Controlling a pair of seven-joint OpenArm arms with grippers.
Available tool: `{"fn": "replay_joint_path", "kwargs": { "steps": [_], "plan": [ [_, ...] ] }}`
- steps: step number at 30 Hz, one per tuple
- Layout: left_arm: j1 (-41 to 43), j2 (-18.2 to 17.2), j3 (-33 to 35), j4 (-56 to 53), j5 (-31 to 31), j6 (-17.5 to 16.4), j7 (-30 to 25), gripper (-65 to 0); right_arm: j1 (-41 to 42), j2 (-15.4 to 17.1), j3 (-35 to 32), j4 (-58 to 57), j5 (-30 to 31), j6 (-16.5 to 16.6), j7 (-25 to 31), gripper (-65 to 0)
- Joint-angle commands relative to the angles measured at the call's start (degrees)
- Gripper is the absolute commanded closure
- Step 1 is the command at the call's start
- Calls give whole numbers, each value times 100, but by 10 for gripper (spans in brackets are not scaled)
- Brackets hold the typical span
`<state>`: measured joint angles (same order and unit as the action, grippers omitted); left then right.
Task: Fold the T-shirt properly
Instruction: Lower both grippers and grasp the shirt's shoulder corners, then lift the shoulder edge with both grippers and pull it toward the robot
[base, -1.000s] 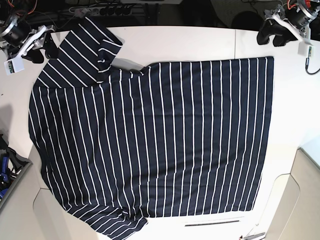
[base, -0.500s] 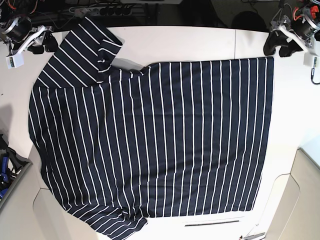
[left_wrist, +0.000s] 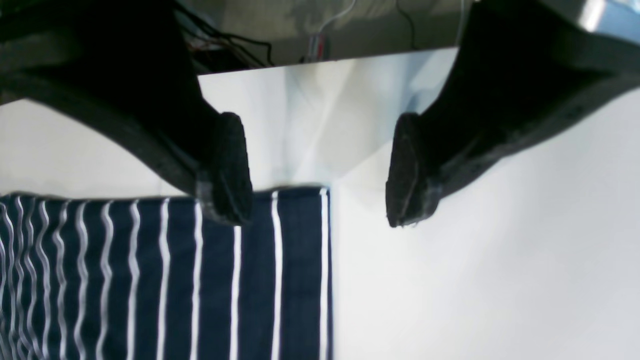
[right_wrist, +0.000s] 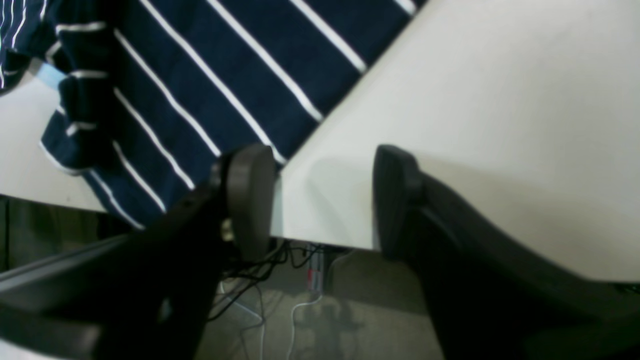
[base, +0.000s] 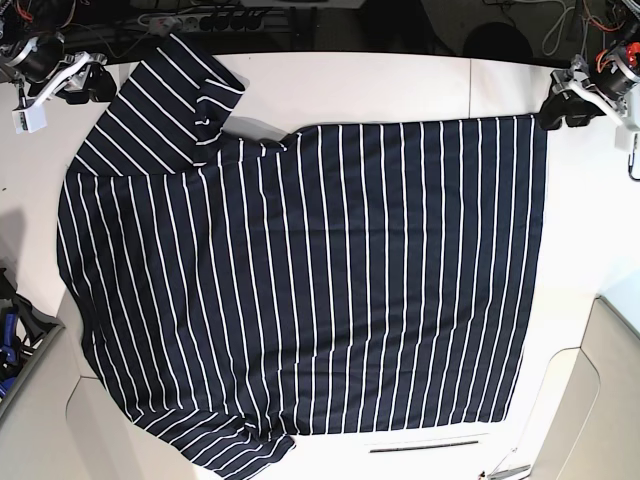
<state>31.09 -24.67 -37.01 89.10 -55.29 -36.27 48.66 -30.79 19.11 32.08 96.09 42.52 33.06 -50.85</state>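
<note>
The T-shirt's edge (right_wrist: 283, 161) next to the sleeve lies flat just beyond the open fingers of my right gripper, not yet between them. I need to keep moving in until they pinch that edge (base: 122, 97).
The T-shirt (base: 310, 270), dark navy with thin white stripes, lies spread flat on the white table (base: 380, 85), with one sleeve (base: 175, 90) at the back left. My left gripper (base: 562, 110) is open and empty, just beyond the shirt's back right corner. In the left wrist view that corner (left_wrist: 280, 260) lies under the open left gripper (left_wrist: 317, 172), with one fingertip (left_wrist: 227, 170) over the fabric edge. My right gripper (base: 88, 85) is open and empty beside the sleeve. In the right wrist view the right gripper (right_wrist: 320, 200) hovers at the table's back edge next to the sleeve (right_wrist: 225, 75).
A power strip (base: 190, 18) and cables lie behind the table's back edge. A dark bin with blue items (base: 10, 340) stands at the left. Beige panels (base: 610, 380) sit at the lower right. The shirt's lower sleeve (base: 240, 450) reaches the front edge.
My left gripper has moved nearer and to the right, closer to the shirt's back right corner. My right gripper shifted slightly toward the back edge. The shirt has not moved.
</note>
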Motion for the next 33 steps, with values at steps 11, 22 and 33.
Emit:
{"fn": "replay_joint_path", "kwargs": {
  "steps": [11, 22, 33],
  "plan": [
    [-44, -72, 684, -72, -68, -26, -66, -448, -20, 70, -647, 74, 101, 35, 87, -319],
    [-50, -76, 787, -68, -17, -373, -63, -444, -20, 33, -1126, 74, 98, 35, 127, -318],
    [-181, -81, 785, -63, -17, -373, -105, 0, 63, -155, -1119, 76, -291, 24, 415, 0]
  ]
}}
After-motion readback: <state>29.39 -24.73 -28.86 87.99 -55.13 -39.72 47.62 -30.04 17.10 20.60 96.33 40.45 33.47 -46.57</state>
